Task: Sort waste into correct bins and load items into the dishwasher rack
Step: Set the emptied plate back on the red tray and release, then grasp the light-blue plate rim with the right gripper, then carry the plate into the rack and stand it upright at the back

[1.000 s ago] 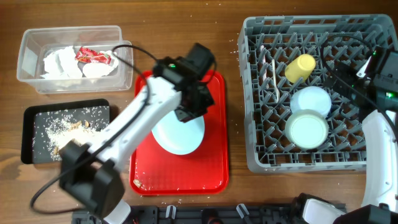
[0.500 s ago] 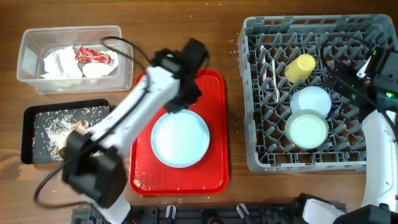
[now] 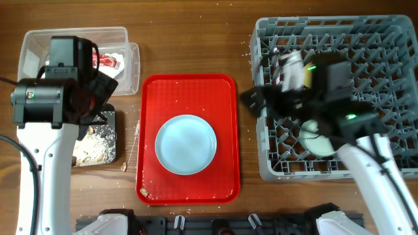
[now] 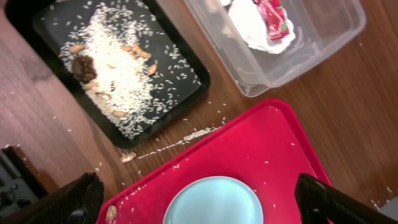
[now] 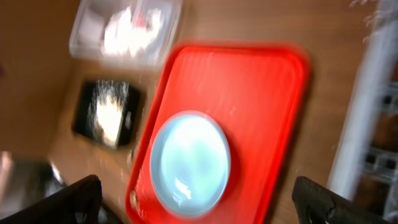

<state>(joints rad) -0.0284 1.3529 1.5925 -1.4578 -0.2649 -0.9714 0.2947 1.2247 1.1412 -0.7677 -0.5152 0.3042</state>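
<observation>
My right gripper should grab the plate's rim (image 3: 211, 128) and put the plate upright in the grey rack (image 3: 385, 49), because the rack is across the red tray from my left gripper.
The large light blue plate (image 3: 185, 144) lies flat on a red tray (image 3: 189, 91) in the middle of the table, with nothing holding it. My left gripper (image 4: 202, 208) hangs open high above it, back over the clear tub (image 4: 292, 43) and the black tray (image 4: 118, 68). White napkins and a red-and-white wrapper (image 4: 273, 15) lie in the tub. Rice and brown scraps cover the black tray. My right gripper (image 5: 202, 205) is open and empty, out over the grey rack's (image 3: 313, 175) left side, facing the plate (image 5: 189, 162). A pale saucer (image 3: 313, 145) shows partly under that arm.
The left arm (image 3: 39, 150) covers part of the black tray (image 3: 98, 140) and the tub (image 3: 29, 59). Crumbs lie on the wood between the black tray and the red tray (image 4: 261, 149), and a few on the red tray's near left corner.
The left gripper opened and let go of the plate, which now lies flat on the red tray. The left arm swung back left. The right arm came from the far right across the rack.
</observation>
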